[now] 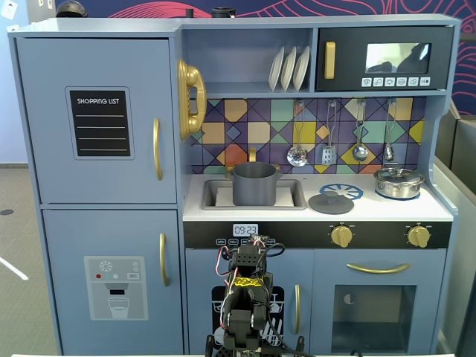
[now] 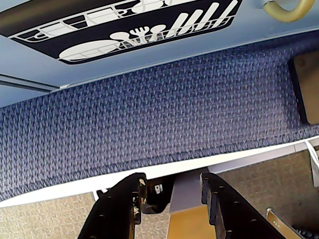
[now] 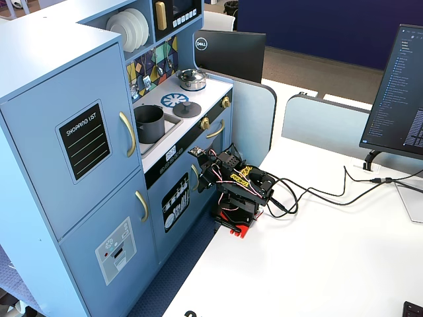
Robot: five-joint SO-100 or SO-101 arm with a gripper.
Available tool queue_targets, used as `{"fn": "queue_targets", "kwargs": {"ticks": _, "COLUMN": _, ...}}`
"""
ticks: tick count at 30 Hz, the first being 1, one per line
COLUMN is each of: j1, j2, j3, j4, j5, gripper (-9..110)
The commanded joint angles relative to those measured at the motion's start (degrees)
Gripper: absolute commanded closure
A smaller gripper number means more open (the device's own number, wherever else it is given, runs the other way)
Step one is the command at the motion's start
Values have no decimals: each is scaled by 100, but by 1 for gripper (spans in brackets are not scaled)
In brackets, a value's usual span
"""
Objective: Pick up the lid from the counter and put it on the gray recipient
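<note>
The blue-and-white burner mark (image 1: 342, 191) stops short at the edge of the lid (image 1: 331, 204), so I expect the rest of its circle to show once I lift the lid.
The lid (image 1: 331, 202) is a flat dark-gray disc with a small knob. It lies on the white counter (image 1: 439, 210) beside the blue-and-white burner mark, and also shows in another fixed view (image 3: 188, 109). The gray recipient (image 1: 253, 184) (image 3: 149, 123) stands upright in the sink, left of the lid, with no cover on it. My arm (image 1: 248, 297) is folded low in front of the kitchen's lower doors, well below the counter. In the wrist view my gripper (image 2: 172, 181) is open and empty, and faces blue carpet and the white table edge.
A shiny steel pot with its own lid (image 1: 399, 182) sits at the counter's right end. Utensils (image 1: 360, 151) hang above the counter. The arm's base (image 3: 232, 224) stands on a white desk with cables (image 3: 317, 191), and a monitor (image 3: 400, 86) is at the right.
</note>
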Motion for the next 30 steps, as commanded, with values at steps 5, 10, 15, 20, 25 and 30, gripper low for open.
{"fn": "queue_targets", "kwargs": {"ticks": 5, "j1": 0, "j2": -35, "j3": 26, "j4": 1028, "j5": -193, "gripper": 101}}
{"fn": "queue_targets", "kwargs": {"ticks": 10, "j1": 0, "j2": -35, "j3": 26, "j4": 1028, "j5": -229, "gripper": 101}}
{"fn": "queue_targets", "kwargs": {"ticks": 15, "j1": 176, "j2": -123, "j3": -132, "j4": 299, "j5": -316, "gripper": 101}}
{"fn": "queue_targets", "kwargs": {"ticks": 20, "j1": 466, "j2": -914, "j3": -1564, "j4": -1274, "j5": -844, "gripper": 101}}
{"fn": "queue_targets", "kwargs": {"ticks": 25, "j1": 993, "j2": -1389, "j3": -2856, "j4": -2364, "j5": -1028, "gripper": 101}}
{"fn": "queue_targets", "kwargs": {"ticks": 30, "j1": 1740, "j2": -1450, "j3": -3164, "j4": -3612, "j5": -1362, "gripper": 101}}
